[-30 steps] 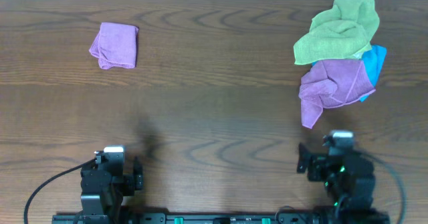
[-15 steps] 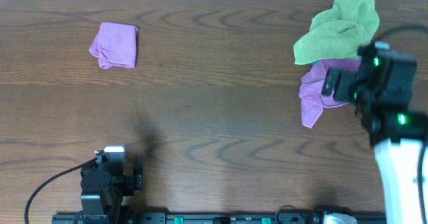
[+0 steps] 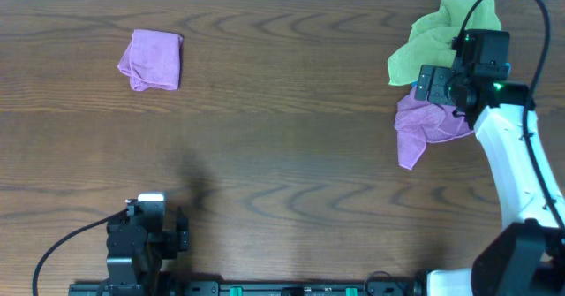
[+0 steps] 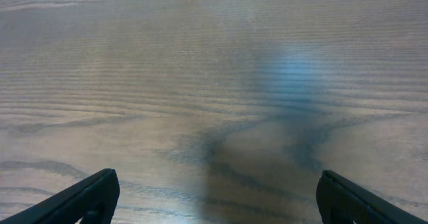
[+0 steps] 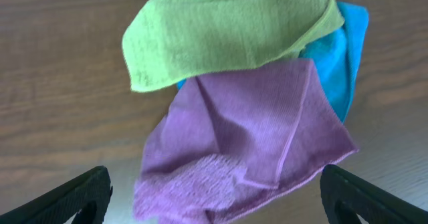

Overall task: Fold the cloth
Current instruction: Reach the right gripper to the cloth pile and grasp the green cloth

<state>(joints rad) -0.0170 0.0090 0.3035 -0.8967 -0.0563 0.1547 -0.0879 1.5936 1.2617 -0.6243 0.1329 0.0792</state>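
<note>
My right gripper should keep moving toward the lime-green cloth's near edge [image 5: 284,51] and close there, because the lime-green cloth lying uppermost [image 5: 214,37] is over the purple cloth.
The light lime-green cloth [image 3: 433,44] lies crumpled on top of a pile at the far right of the table. It also shows in the right wrist view [image 5: 227,30], overlapping a purple cloth [image 5: 254,130]. My right gripper [image 3: 437,84] hovers over the pile; its fingers [image 5: 214,200] are wide open and empty, with the purple cloth between and below them. My left gripper [image 4: 214,197] is open and empty above bare wood, parked at the near left edge [image 3: 179,231].
The purple cloth [image 3: 422,124] spreads toward the front from under the green one. A blue cloth [image 5: 342,57] lies under both at the right. A folded purple cloth [image 3: 152,60] sits at the far left. The table is dark wood [image 3: 282,137].
My right arm has swung from its rest at the near edge out to the pile at the far right. The left arm and the cloths have not moved.
</note>
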